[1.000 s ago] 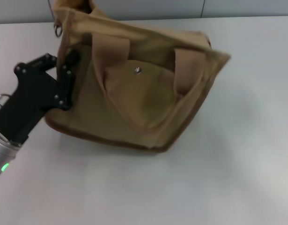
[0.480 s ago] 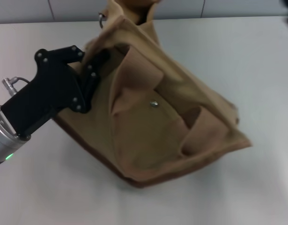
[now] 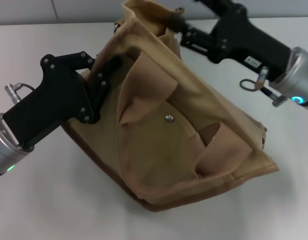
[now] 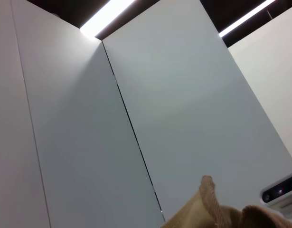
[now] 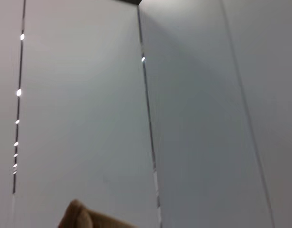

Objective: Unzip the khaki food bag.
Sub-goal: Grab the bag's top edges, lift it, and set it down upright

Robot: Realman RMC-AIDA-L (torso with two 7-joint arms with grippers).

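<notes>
The bag's folded top end (image 3: 155, 18) is up at my right gripper's open fingers, so this gripper should retreat and come in lower at the bag's long side edge (image 3: 199, 77).
The khaki food bag (image 3: 179, 135) is held tilted above the white table (image 3: 53, 200), its flap pocket with metal snap (image 3: 169, 118) facing up and its top opening toward the far edge. My left gripper (image 3: 107, 70) is shut on the bag's left end and holds that end raised. My right gripper (image 3: 176, 30) reaches in from the upper right and is at the bag's top edge. A wide webbing handle (image 3: 148, 80) lies across the front. The zipper is hidden. A bit of tan fabric shows in the left wrist view (image 4: 217, 213) and the right wrist view (image 5: 79, 216).
A grey panelled wall (image 3: 23, 10) runs along the table's far edge. A loose cable loop (image 3: 251, 85) hangs from the right wrist. Both wrist views show mostly wall panels, and the left one also shows ceiling lights.
The left gripper has lifted and swung the bag's left end up and to the right, so the bag has turned. The right arm has come into view at the bag's top.
</notes>
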